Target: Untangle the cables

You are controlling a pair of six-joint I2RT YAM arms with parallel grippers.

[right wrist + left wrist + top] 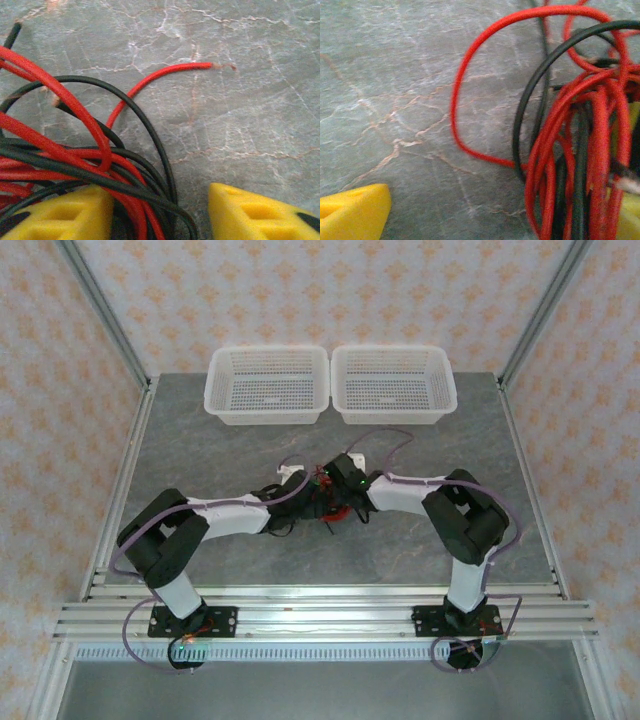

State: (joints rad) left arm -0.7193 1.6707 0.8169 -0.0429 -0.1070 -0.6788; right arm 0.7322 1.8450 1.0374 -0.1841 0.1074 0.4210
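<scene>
Next, I back my open left gripper out to the clear table before I reach into the tangle, because the bundle of cables hangs over the end of one of its fingers.
The cables lie as a tangle of thin red and black wires on the table's middle, between both wrists. My left gripper stands open wide just over the table. One of its yellow fingertips is at the bottom left, and the other is half hidden behind the cable bundle at the right. My right gripper is open, with a gap between its yellow fingers. Several strands of the cables run over its left finger and into the gap. The right finger is clear of them. A red wire end lies loose on the table.
Two white mesh baskets stand side by side at the table's back edge. The grey marbled table has an aluminium frame rail along the near edge, where both arm bases are bolted.
</scene>
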